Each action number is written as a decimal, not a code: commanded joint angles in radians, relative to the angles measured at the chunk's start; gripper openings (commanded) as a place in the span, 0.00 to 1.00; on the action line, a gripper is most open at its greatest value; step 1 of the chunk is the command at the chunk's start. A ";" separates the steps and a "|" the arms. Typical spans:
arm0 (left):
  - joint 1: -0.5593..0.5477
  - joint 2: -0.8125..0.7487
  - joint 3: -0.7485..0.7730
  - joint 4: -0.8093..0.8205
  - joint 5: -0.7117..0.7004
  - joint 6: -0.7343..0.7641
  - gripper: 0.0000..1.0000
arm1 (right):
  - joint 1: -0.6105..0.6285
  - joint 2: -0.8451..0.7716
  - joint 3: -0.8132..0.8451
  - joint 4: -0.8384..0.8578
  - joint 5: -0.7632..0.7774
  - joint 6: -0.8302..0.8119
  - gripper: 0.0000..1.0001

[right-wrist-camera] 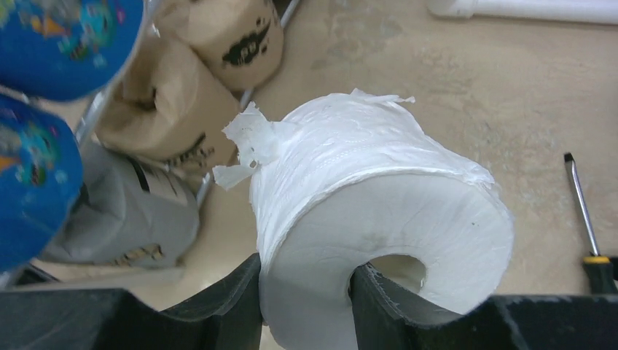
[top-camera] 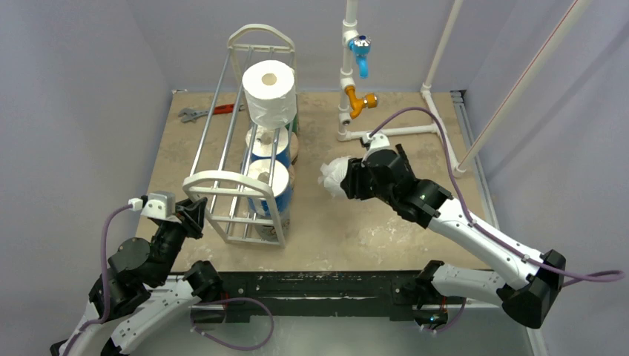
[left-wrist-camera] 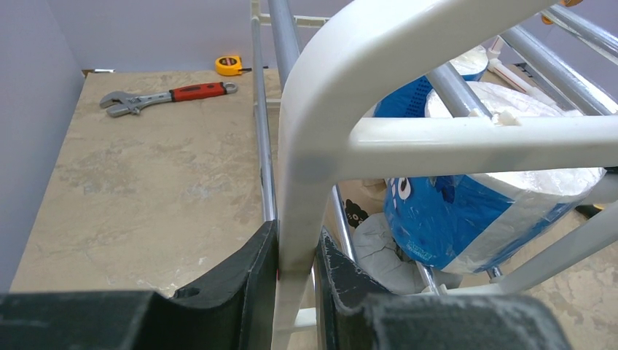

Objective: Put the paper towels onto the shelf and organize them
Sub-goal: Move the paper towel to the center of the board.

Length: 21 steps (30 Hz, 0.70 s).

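Observation:
The tabletop [top-camera: 341, 224] beside the shelf is open and my right gripper is on the plain white roll's rim [right-wrist-camera: 408, 215], so I should keep lowering the roll until it stands there.
The white shelf [top-camera: 213, 179] stands left of centre with silver rods. A plain white roll [top-camera: 268, 92] lies on its top tier, with two blue-white rolls [top-camera: 268, 180] below it. My left gripper [top-camera: 194, 215] is shut on the shelf's near arched end frame [left-wrist-camera: 313, 146]. In the left wrist view a blue-white roll [left-wrist-camera: 466, 211] and a grey roll [left-wrist-camera: 379, 248] lie behind the frame. My right gripper [top-camera: 348, 178] is shut on a plain white roll [right-wrist-camera: 364, 189] held right of the shelf, with one finger inside the core. Tan rolls [right-wrist-camera: 167, 109] and a grey roll [right-wrist-camera: 124, 211] sit low in the shelf.
A white pipe frame [top-camera: 347, 74] with blue and orange fittings stands at the back right. A red-handled wrench [top-camera: 211, 111] and a yellow tape measure [left-wrist-camera: 229, 65] lie at the back left. A screwdriver [right-wrist-camera: 587, 219] lies on the table right of the held roll.

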 commanded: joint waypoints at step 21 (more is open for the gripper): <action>0.000 -0.007 0.010 -0.030 0.058 -0.170 0.09 | 0.335 0.414 0.188 -0.339 0.224 -0.122 0.57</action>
